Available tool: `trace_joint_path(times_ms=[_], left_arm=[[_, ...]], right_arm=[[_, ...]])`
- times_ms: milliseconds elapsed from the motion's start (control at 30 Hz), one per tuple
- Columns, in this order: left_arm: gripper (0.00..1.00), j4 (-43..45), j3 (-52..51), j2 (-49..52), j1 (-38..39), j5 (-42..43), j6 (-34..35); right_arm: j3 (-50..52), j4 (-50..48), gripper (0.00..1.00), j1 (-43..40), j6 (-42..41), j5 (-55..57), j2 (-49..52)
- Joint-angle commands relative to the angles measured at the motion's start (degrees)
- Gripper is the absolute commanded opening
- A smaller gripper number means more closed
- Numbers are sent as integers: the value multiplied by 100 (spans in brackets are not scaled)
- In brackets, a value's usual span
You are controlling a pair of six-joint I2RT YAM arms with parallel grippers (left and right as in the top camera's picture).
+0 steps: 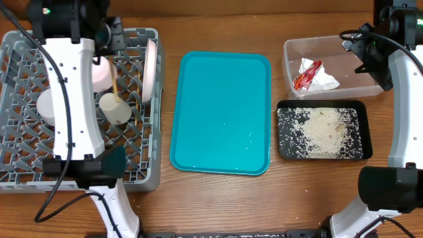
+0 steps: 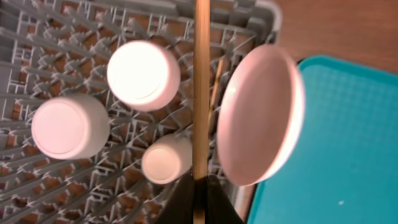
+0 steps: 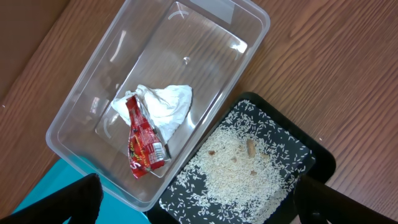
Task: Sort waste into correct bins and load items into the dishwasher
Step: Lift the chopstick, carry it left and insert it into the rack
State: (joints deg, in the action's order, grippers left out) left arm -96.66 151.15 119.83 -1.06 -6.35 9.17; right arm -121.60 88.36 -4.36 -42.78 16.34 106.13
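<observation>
The chopstick is in line with the open gap (image 1: 137, 80) beside the pink plate, so the robot's left gripper should go on lowering the chopstick until it reaches the grey dish rack (image 1: 137, 110).
My left gripper (image 2: 201, 184) is shut on a thin wooden chopstick (image 2: 201, 87), held over the grey dish rack (image 1: 20, 59). In the rack, a pink plate (image 2: 261, 115) stands on edge at the right. A pinkish bowl (image 2: 144, 74), a white bowl (image 2: 69, 126) and a small cup (image 2: 166, 160) sit upside down. My right gripper (image 3: 202, 205) is open above the bins with nothing between its fingers. The clear tub (image 3: 74, 118) holds the red wrapper (image 3: 144, 146) and the white tissue (image 3: 165, 102). Rice grains (image 3: 239, 168) lie in the black tray (image 3: 323, 158).
A teal serving tray (image 1: 221, 112) lies bare between the rack and the bins. Both white arms rise from the table's front edge, one on each side. Wooden tabletop (image 1: 218, 205) shows around everything.
</observation>
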Motion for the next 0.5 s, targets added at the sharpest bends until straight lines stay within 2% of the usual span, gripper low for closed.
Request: trace_joint_path(times_ms=[0, 200, 467], left_arm=[[4, 24, -369, 278, -131, 289, -796], [4, 490, -1088, 595, -269, 240, -1200], [8, 1300, -2120, 706, -354, -289, -1200]], right_arm=[[-11, -22, 100, 22, 20, 55, -35], [-11, -22, 100, 22, 20, 55, -35], [-11, -22, 100, 20, 20, 55, -35]])
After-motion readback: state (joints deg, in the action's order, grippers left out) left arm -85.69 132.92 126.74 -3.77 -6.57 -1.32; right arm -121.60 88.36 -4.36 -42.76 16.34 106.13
